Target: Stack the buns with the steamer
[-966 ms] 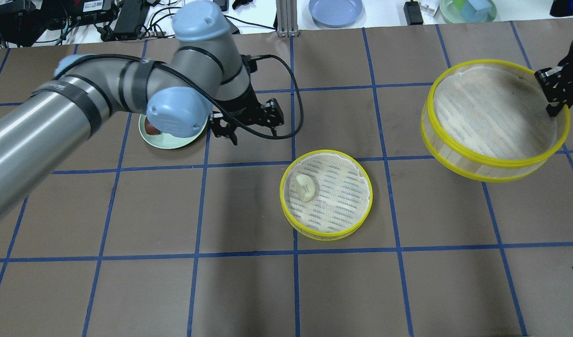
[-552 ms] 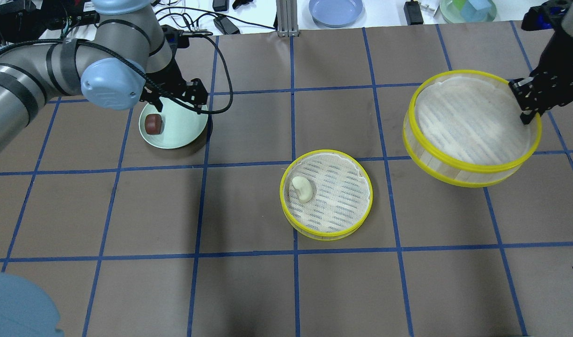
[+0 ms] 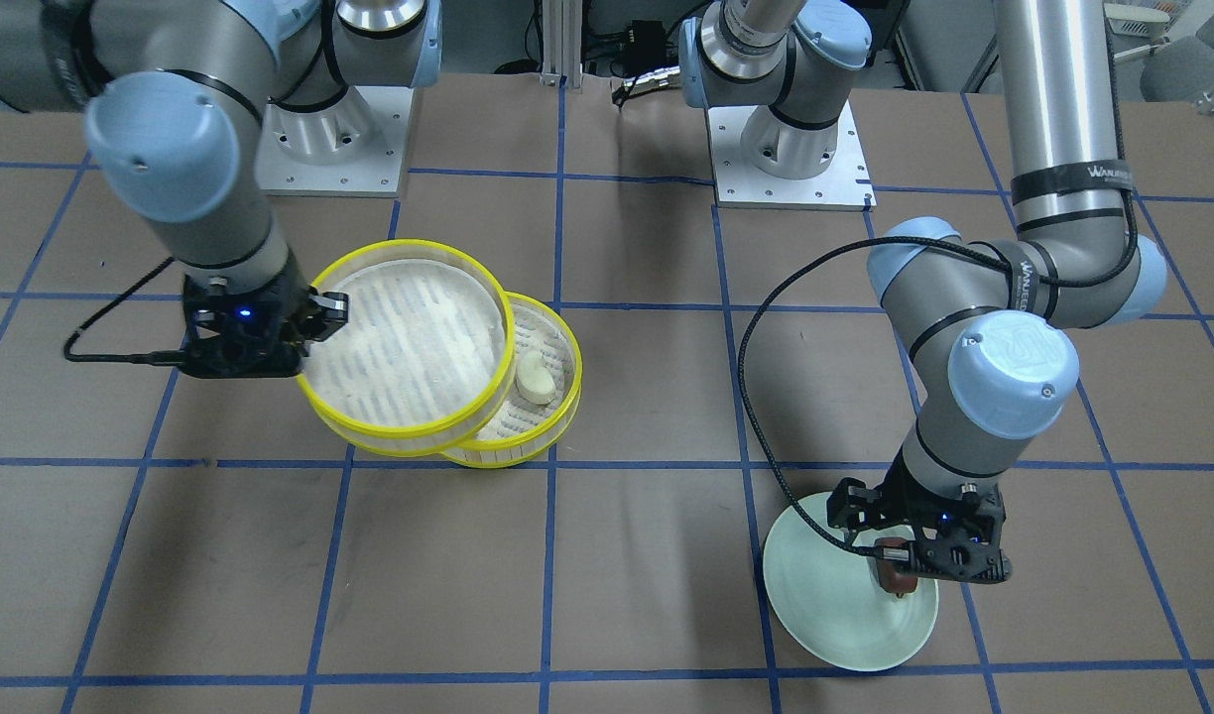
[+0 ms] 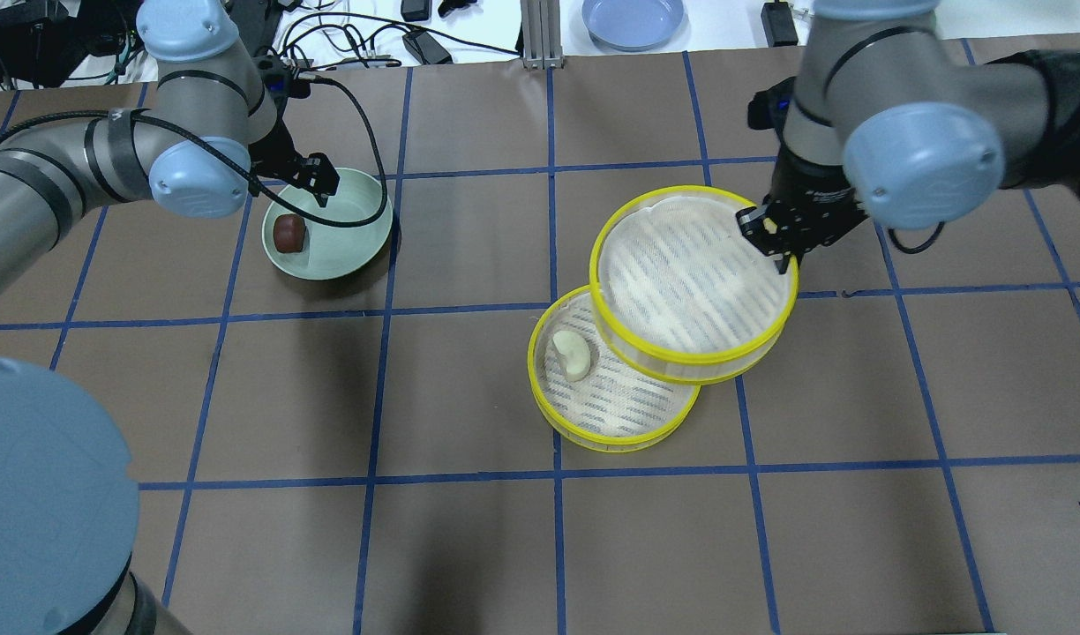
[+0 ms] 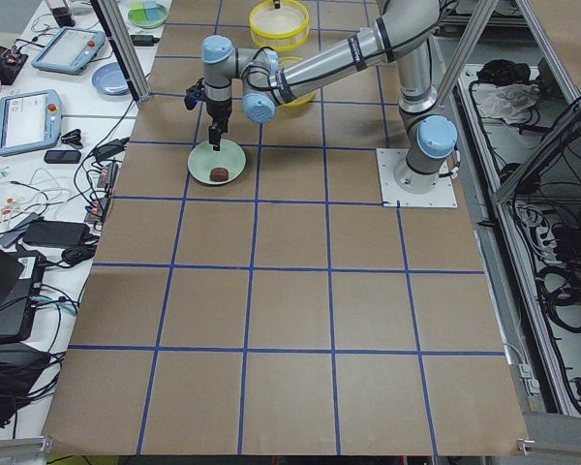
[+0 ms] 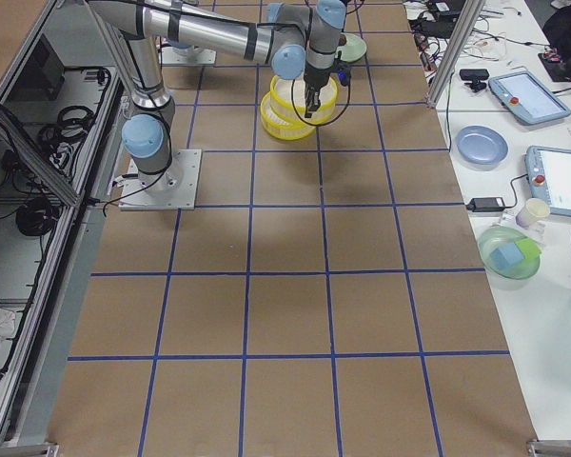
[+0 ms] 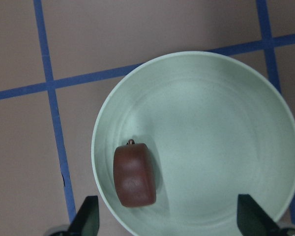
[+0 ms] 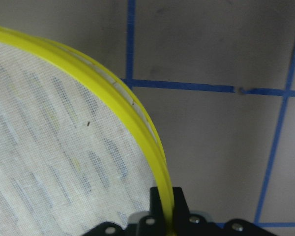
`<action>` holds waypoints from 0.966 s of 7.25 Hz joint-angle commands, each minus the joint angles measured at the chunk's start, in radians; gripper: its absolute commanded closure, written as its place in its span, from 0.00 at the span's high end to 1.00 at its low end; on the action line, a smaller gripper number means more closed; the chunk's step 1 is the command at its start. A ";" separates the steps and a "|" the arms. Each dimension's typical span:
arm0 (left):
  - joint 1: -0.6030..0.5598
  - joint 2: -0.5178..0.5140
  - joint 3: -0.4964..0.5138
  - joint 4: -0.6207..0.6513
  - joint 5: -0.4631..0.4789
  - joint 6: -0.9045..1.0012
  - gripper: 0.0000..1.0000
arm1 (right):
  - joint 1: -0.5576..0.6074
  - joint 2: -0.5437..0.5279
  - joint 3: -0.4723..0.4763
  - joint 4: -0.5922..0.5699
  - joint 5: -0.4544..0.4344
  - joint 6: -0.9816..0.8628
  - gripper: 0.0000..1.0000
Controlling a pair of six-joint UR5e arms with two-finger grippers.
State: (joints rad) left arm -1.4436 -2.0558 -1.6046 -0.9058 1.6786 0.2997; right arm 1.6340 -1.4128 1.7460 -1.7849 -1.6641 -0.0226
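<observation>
The pale green plate [image 3: 838,613] should slide a little when I grip the dark reddish-brown bun [image 7: 134,175], because the bun sits closer to one of my open fingers.
The dark reddish-brown bun [image 4: 288,232] lies on the left part of the pale green plate [image 4: 346,238]. My left gripper [image 4: 319,181] hangs open above the plate. In the left wrist view the bun [image 7: 134,174] sits between the spread fingertips [image 7: 88,219], close to the left one. The pale cream bun [image 4: 573,354] lies in the lower yellow-rimmed steamer tray [image 4: 624,437] on the table. My right gripper [image 4: 774,234] is shut on the rim of a second steamer tray [image 4: 681,282]. It holds that tray raised and tilted, overlapping the lower tray's far right side.
A blue plate [image 4: 633,19] and cables [image 4: 346,35] lie beyond the table's far edge. Both arm bases [image 3: 786,149] stand on the robot's side. Blue tape lines grid the brown table [image 4: 469,547].
My right arm has carried the held steamer tray left, from the table's right side to over the lower tray. My left gripper has swung left from mid-table to above the green plate.
</observation>
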 commanded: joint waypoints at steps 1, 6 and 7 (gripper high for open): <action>0.032 -0.082 -0.001 0.042 -0.002 0.082 0.94 | 0.093 0.057 0.024 -0.054 -0.008 0.056 0.00; 0.043 -0.129 0.003 0.034 -0.002 0.119 0.09 | 0.110 0.074 0.036 -0.088 -0.011 -0.008 0.00; 0.043 -0.126 0.014 0.034 0.001 0.151 0.00 | 0.110 0.074 0.041 -0.085 -0.014 -0.120 0.00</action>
State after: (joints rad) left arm -1.4006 -2.1860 -1.5997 -0.8707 1.6763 0.4167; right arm 1.7436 -1.3366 1.7803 -1.8725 -1.6744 -0.0518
